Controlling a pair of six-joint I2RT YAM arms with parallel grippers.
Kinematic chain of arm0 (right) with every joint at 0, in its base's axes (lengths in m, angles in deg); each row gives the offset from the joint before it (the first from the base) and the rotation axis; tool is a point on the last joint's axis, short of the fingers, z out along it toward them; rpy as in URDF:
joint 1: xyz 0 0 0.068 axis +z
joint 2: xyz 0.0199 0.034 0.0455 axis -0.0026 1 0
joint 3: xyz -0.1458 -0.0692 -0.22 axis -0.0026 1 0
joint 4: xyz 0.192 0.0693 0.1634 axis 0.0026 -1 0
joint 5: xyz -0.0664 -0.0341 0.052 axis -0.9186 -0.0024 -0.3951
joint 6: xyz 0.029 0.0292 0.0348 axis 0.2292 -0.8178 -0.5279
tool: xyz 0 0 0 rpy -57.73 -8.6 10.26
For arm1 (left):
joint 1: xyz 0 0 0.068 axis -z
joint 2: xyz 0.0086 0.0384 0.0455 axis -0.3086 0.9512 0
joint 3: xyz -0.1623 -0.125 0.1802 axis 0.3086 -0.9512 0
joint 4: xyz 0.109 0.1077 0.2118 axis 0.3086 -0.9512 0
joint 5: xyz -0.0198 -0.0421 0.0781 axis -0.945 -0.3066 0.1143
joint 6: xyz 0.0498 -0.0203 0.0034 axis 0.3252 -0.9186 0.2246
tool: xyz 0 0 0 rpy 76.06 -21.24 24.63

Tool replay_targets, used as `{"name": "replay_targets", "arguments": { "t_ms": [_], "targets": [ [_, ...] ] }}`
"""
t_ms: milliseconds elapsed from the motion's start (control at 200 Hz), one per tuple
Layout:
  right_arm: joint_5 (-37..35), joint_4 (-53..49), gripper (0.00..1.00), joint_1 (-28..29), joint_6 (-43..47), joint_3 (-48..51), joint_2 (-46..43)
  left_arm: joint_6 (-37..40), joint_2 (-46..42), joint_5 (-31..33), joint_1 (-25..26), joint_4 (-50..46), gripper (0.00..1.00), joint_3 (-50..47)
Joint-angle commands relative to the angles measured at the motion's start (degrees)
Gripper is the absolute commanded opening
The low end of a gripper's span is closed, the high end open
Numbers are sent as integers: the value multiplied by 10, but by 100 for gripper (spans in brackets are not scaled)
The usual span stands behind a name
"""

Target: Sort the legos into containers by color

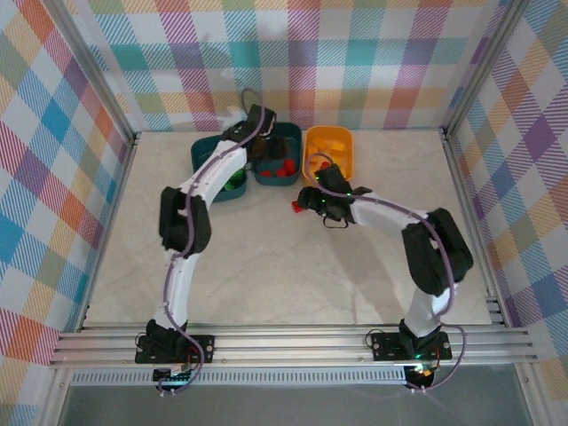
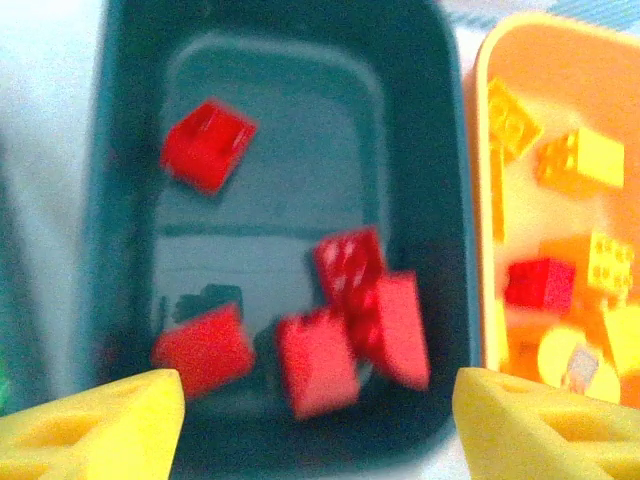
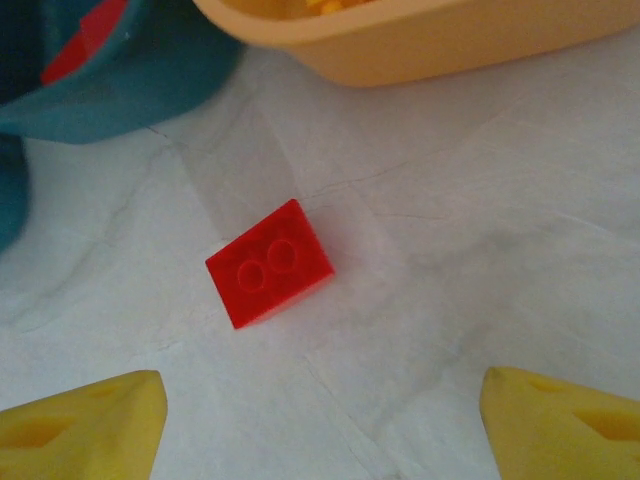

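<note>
My left gripper is blocking the space over the middle dark teal tub [image 1: 288, 149], so it should move away before my right gripper brings in the red two-stud lego [image 1: 297, 207].
My left gripper [image 2: 320, 430] hangs open and empty over the middle dark teal tub [image 2: 130, 300], its yellow fingertips [image 2: 90, 425] apart. Several red legos [image 2: 208, 143] lie in that tub, and those nearest the jaws look blurred. The orange-yellow tub [image 2: 482, 200] to the right holds yellow legos [image 2: 580, 160] and one red lego [image 2: 540, 283]. My right gripper [image 3: 320, 420] is open just above the table. A red two-stud lego [image 3: 270, 262] lies flat ahead of it, clear of both fingers. From above, this lego [image 1: 297, 206] lies left of the right gripper [image 1: 308, 206].
Three tubs stand in a row at the back: a teal one [image 1: 206, 164] with green legos [image 1: 235, 182], the teal one [image 1: 288, 133] with red, and the orange-yellow one [image 1: 342, 138]. The orange-yellow tub's wall [image 3: 420, 50] and a teal tub [image 3: 120, 85] stand just beyond the red lego.
</note>
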Motion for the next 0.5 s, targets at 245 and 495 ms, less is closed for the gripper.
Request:
{"name": "replay_targets", "arguments": {
  "t_ms": [245,495],
  "targets": [
    [-10,-42,79,34,-39,-152,162,-127,-412,11,-33,246,85,-542],
    [-3,-65,76,40,25,-280,256,-141,-490,-14,-41,232,85,-666]
  ]
}}
